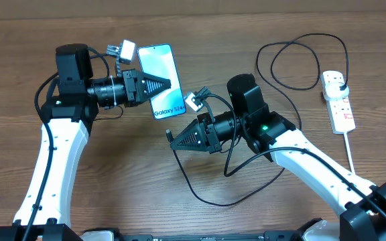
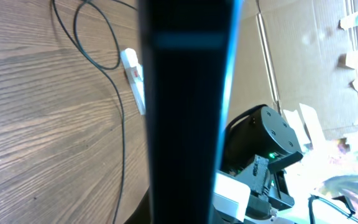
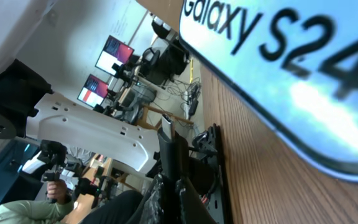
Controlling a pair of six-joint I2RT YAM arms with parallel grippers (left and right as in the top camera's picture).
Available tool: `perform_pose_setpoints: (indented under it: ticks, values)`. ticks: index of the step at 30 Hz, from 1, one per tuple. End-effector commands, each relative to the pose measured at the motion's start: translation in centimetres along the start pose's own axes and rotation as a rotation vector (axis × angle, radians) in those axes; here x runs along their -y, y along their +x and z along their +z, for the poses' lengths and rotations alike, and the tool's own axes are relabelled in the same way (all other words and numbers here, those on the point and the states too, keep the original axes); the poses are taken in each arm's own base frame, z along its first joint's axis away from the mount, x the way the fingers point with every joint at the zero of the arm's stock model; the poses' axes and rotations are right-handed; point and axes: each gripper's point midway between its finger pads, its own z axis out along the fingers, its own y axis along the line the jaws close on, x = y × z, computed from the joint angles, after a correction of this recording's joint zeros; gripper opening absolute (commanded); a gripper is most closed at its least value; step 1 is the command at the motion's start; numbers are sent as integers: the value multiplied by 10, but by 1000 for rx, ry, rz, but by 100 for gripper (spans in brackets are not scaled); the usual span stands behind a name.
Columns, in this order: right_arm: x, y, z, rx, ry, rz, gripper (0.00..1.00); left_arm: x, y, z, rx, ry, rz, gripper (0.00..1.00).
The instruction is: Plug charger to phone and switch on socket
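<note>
My left gripper needs to stay still while my right gripper straightens the connector tip (image 1: 169,134) toward the phone, because the connector tip is slanted and short of the phone's bottom end (image 1: 170,116).
The phone (image 1: 164,73), light blue screen reading "Galaxy S24+", is held by my left gripper (image 1: 165,84), which is shut on its middle. In the left wrist view the phone (image 2: 185,106) shows edge-on as a dark vertical band. My right gripper (image 1: 171,139) is shut on the connector tip of the black charger cable (image 1: 210,198), a short way from the phone's bottom end. In the right wrist view the tip (image 3: 168,144) stands between my fingers (image 3: 180,190), with the phone (image 3: 291,68) close ahead. The white socket (image 1: 338,100) lies far right, with the white plug (image 1: 340,81) in it.
The charger cable loops on the wooden table below my right arm and again at the back right (image 1: 300,63). The socket's white cord (image 1: 351,157) runs toward the front edge. The socket (image 2: 134,73) and the cable (image 2: 107,53) also show in the left wrist view.
</note>
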Motion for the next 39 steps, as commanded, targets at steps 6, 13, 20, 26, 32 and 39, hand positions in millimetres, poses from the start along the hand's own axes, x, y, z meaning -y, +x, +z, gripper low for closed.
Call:
perform_pose_setpoints:
  ticks: [6, 13, 20, 26, 32, 39]
  values:
    - [7, -7, -1, 32, 53, 15, 4, 14, 4, 0, -27, 51, 46, 4]
    - [10, -19, -2, 77, 86, 0, 4, 15, 4, 0, -31, 57, 52, 4]
    - [11, -25, -7, 97, 89, 1, 4, 16, 5, 0, -34, 64, 62, 4]
    - [14, -27, -12, 109, 100, 10, 4, 16, 5, 0, -32, 63, 67, 4]
    - [15, -27, -13, 110, 101, 11, 4, 16, 4, 0, -31, 64, 71, 4]
    - [15, -27, -13, 110, 102, 11, 4, 12, -1, -4, -8, 49, 75, 4]
